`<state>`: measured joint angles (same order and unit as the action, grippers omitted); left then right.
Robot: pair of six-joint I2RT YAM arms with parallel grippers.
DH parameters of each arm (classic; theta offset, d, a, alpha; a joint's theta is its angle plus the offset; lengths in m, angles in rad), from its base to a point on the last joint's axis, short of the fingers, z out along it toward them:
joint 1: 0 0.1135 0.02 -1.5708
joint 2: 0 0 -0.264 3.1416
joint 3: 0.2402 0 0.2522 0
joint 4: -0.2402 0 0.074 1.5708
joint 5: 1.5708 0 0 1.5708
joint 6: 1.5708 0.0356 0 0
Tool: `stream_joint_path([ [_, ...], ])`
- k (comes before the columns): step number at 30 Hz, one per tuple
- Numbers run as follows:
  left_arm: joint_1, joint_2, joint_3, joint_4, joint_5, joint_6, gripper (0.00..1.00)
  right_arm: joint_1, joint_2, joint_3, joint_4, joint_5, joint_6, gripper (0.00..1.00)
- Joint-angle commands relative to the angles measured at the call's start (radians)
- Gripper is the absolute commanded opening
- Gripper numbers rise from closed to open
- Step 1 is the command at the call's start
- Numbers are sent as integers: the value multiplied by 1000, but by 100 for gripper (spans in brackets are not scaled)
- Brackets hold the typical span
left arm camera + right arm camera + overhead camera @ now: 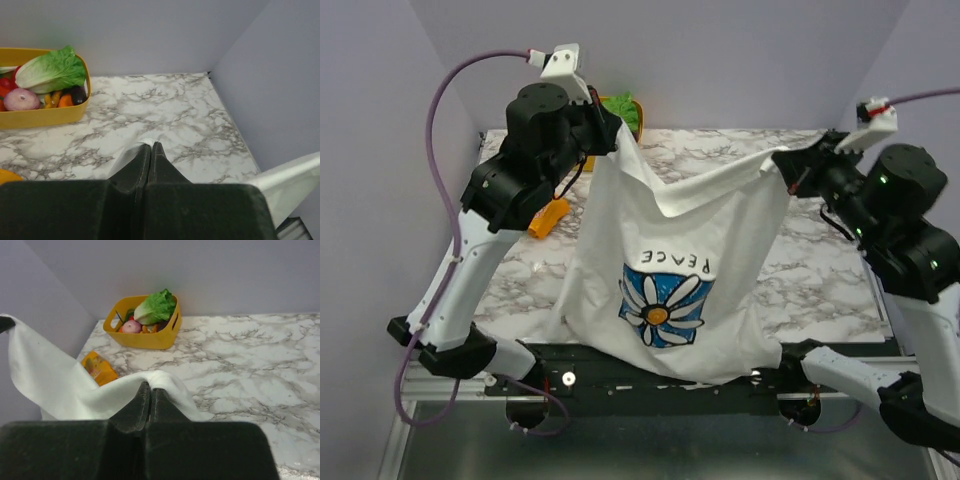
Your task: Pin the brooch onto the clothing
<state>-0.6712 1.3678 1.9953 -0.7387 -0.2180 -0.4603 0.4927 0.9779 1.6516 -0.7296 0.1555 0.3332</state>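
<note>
The clothing hangs by its hem, flower print upside down (pixel 665 302), so my left gripper and my right gripper should draw the hem back to the table's near edge (pixel 832 345).
The clothing (pixel 670 230), a white T-shirt with a blue flower print, hangs spread between my two arms above the marble table (pixel 820 280). Its lower part drapes over the table's near edge. My left gripper (pixel 616 136) is shut on the shirt's upper left corner. In the left wrist view a sliver of white cloth (pixel 125 157) shows beside the closed fingers of the left gripper (pixel 151 145), and a broad stretch of it at the lower right. My right gripper (pixel 790 172) is shut on the upper right corner, and the fabric (pixel 60 385) folds over the closed tips of the right gripper (pixel 151 387). The brooch is out of view.
A yellow basket (pixel 620 106) (pixel 45 116) (pixel 150 340) of vegetables stands at the back left of the table. An orange snack packet (pixel 550 217) (pixel 99 368) lies left of the shirt. Lilac walls (pixel 280 75) close in the sides and back.
</note>
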Motion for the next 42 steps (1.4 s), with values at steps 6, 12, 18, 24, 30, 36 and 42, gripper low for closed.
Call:
stream_joint_path([
  [6,170,316,411,68,160,-37,0,-288,384,408,56,-293,17,1],
  [12,197,415,590,171,204,-72,0,-359,508,756,41,-312,-34,0],
  [18,197,280,420,245,172,-40,0,-385,415,688,62,-335,-49,0],
  [24,188,42,-76,358,151,-41,0,-384,73,59,171,-369,-22,1],
  [30,93,-257,-718,443,53,-116,0,-384,-264,-462,113,-300,48,0],
  [36,-68,-513,-1196,378,-20,-346,0,-385,-488,-861,-121,-365,185,0],
  [42,-136,-684,-1386,288,-9,-492,0,-385,-662,-1010,-322,-383,308,1],
])
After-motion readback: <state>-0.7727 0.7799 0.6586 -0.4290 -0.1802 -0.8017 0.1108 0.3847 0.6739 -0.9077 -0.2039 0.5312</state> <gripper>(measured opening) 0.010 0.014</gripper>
